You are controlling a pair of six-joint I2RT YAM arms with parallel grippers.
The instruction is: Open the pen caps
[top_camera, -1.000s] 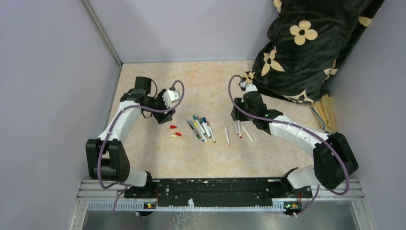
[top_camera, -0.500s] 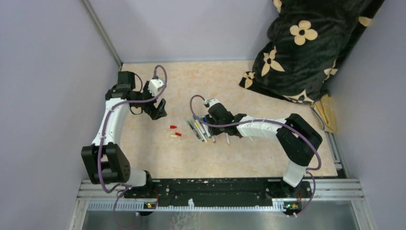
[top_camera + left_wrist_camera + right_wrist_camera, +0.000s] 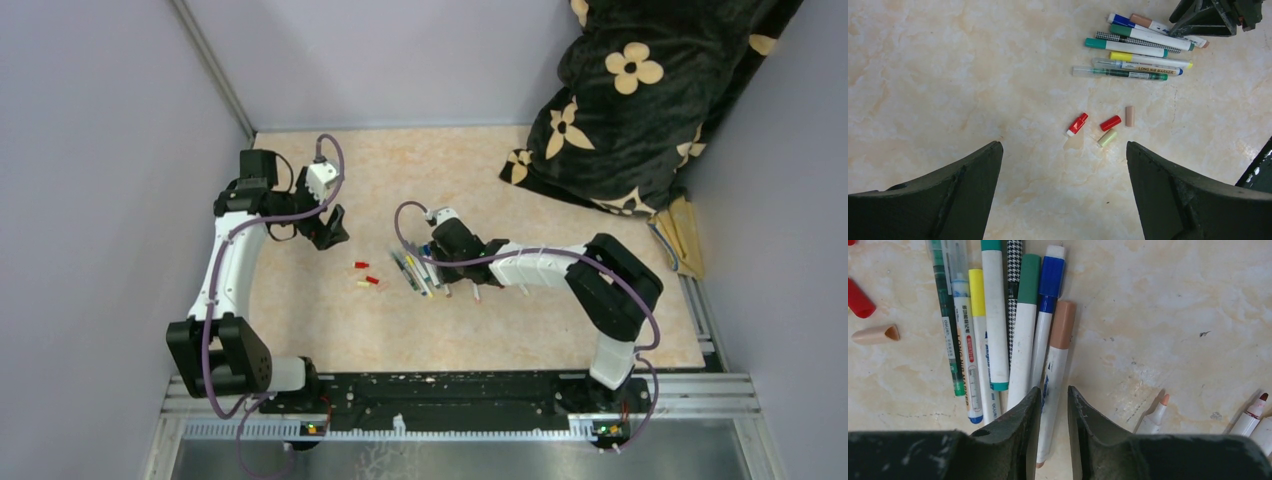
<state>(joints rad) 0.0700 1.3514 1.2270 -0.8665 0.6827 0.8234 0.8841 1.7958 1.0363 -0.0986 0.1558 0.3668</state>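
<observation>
The tan-capped pen's cap (image 3: 1141,20) will come off in one piece when the robot pulls it from the pen's white body, since the loose caps (image 3: 1130,116) lie as separate short tubes.
Several pens (image 3: 418,270) lie side by side mid-table, their coloured caps on. My right gripper (image 3: 440,243) is down over them; in the right wrist view its jaws (image 3: 1054,389) stand narrow, closed against the white barrel of a tan-capped pen (image 3: 1057,360) that still lies on the table. Loose pen caps rest left of the bundle: two red ones (image 3: 1077,124) (image 3: 1110,122), a pale green one (image 3: 1107,138) and a tan one (image 3: 1130,115). My left gripper (image 3: 330,226) hovers wide open above bare table near those caps, nothing between its fingers (image 3: 1063,145).
Four uncapped pens (image 3: 1155,415) (image 3: 1248,421) lie right of the bundle. A dark flowered blanket (image 3: 640,100) fills the back right corner. Grey walls close the table on the left, back and right.
My right arm swung left from the uncapped pens to the bundle and its jaws narrowed round the tan-capped pen. My left gripper opened wide and drew back left, away from the caps.
</observation>
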